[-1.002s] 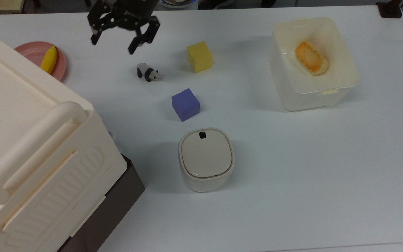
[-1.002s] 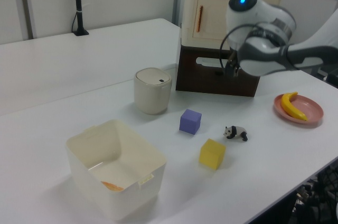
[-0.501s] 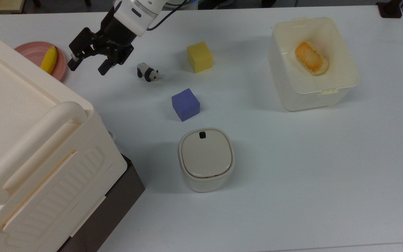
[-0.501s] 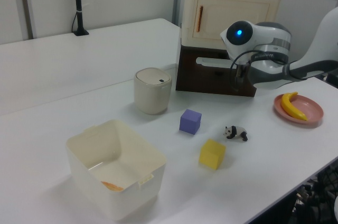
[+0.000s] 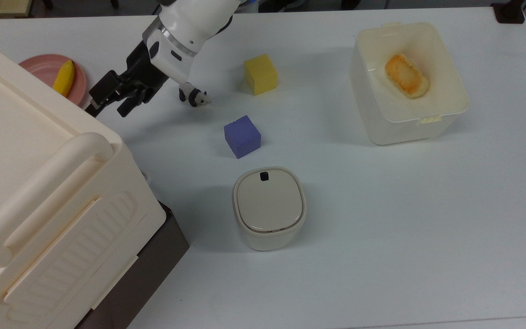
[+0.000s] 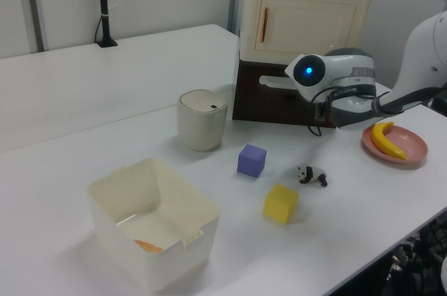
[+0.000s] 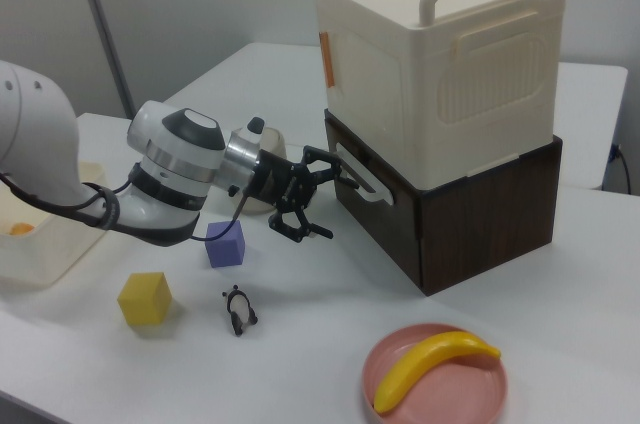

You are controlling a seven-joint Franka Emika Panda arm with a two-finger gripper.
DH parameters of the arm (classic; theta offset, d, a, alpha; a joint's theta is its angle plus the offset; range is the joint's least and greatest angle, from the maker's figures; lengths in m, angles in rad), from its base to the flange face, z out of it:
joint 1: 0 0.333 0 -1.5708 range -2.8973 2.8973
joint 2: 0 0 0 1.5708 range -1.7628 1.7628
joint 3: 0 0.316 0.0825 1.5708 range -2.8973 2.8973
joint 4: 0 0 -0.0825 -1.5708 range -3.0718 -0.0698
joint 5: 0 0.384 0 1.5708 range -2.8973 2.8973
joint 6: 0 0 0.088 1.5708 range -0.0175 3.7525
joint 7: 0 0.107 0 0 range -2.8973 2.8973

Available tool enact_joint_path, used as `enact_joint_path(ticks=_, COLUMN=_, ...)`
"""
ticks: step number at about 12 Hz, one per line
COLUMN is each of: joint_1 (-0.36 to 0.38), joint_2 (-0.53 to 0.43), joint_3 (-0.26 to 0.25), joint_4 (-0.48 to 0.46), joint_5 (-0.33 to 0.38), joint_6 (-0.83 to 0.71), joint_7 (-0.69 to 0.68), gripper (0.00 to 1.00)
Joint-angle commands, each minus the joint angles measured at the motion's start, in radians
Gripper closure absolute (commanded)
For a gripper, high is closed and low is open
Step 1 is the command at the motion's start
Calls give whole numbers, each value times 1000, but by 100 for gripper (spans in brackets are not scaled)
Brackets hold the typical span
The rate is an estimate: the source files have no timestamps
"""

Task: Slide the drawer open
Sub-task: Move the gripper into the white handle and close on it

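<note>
My gripper is going to pull the drawer [image 6: 274, 102], which will slide straight out while the cabinet stays in place, because the cream cabinet [image 6: 306, 20] sits over the dark brown base.
The drawer [image 7: 385, 234] is the dark brown base under the cream cabinet [image 7: 440, 54]. Its front looks flush with the base, and a thin white loop handle [image 7: 364, 178] sticks out of it. In the right view my gripper [image 7: 328, 201] is open, level with the handle and just to its left, with its upper finger close to the loop. The top view puts the gripper [image 5: 107, 108] at the cabinet's far corner. In the left view the drawer [image 6: 272, 104] and handle [image 6: 276, 81] lie behind my arm.
A panda toy [image 5: 193, 94], purple cube [image 5: 242, 135] and yellow cube [image 5: 260, 73] lie on the white table near my arm. A cream lidded canister [image 5: 269, 208] stands by the drawer. A white tub [image 5: 445, 119] holds bread. A pink plate [image 5: 39, 68] holds a banana.
My gripper has dropped and swung toward the top view's left, from above the panda to the drawer's handle. It stays open. The drawer has not moved.
</note>
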Motion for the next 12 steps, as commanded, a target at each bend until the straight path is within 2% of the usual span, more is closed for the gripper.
enact_joint_path(ticks=1, joint_1=-7, joint_2=9, joint_3=-1, joint_4=44, joint_5=-14, joint_6=25, joint_7=-131, gripper=0)
enact_joint_path(ticks=10, joint_1=-8, joint_2=19, joint_3=0, joint_4=64, joint_5=-6, joint_6=28, joint_7=-129, gripper=0)
enact_joint_path(ticks=12, joint_1=-8, joint_2=51, joint_3=3, joint_4=114, joint_5=-2, joint_6=51, joint_7=-123, gripper=0)
